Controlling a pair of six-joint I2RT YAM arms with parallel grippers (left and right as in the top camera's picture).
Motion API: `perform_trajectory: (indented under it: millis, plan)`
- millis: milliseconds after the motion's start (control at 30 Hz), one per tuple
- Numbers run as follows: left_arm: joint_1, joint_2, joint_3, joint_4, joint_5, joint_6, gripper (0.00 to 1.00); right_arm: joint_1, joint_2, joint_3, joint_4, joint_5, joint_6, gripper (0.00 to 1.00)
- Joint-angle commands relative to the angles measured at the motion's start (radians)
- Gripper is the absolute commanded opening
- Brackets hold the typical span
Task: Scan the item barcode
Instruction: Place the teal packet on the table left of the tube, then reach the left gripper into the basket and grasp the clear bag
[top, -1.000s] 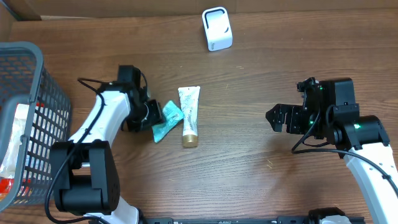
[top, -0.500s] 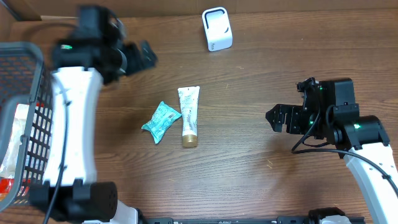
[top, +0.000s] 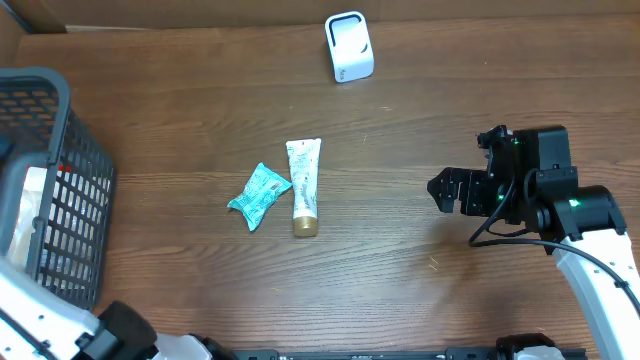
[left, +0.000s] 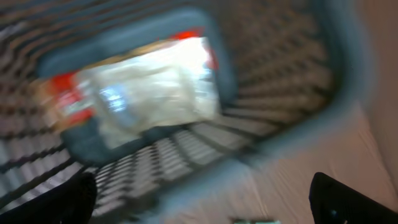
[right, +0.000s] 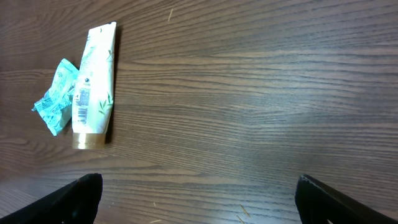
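Note:
I should keep lowering my left gripper into the grey plastic basket until its fingers are on both sides of the white packet, because the packet lies uncovered on top of the red package.
A white barcode scanner stands at the table's far edge. Two items lie side by side mid-table: a crumpled teal packet and a white tube with a gold cap, whose printed label faces up. My right gripper hovers open well to their right, with nothing between its fingers. My left gripper is open and empty above the grey plastic basket; its view is heavily blurred. In the overhead view, only part of the left arm shows.
The grey plastic basket fills the left edge of the table and holds several packaged items, white and red. A cardboard wall runs along the table's far side.
My left gripper let go of the teal packet, opened, and swung away up and left to over the basket. The packet stays beside the tube. The right arm has not moved.

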Motion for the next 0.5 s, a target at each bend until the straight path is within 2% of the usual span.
perform_trajectory:
  millis: [0, 233, 467]
  plan:
    - [0.113, 0.007, -0.136, 0.052, -0.012, -0.080, 1.00, 0.006, -0.002, 0.024, 0.004, 0.009, -0.008, 1.00]
    - [0.188, 0.008, -0.474, 0.284, 0.005, -0.059, 1.00, 0.006, -0.002, 0.024, -0.005, 0.010, -0.009, 1.00]
    - [0.188, 0.008, -0.696, 0.446, -0.039, -0.058, 1.00, 0.006, -0.002, 0.024, -0.011, 0.009, -0.027, 1.00]
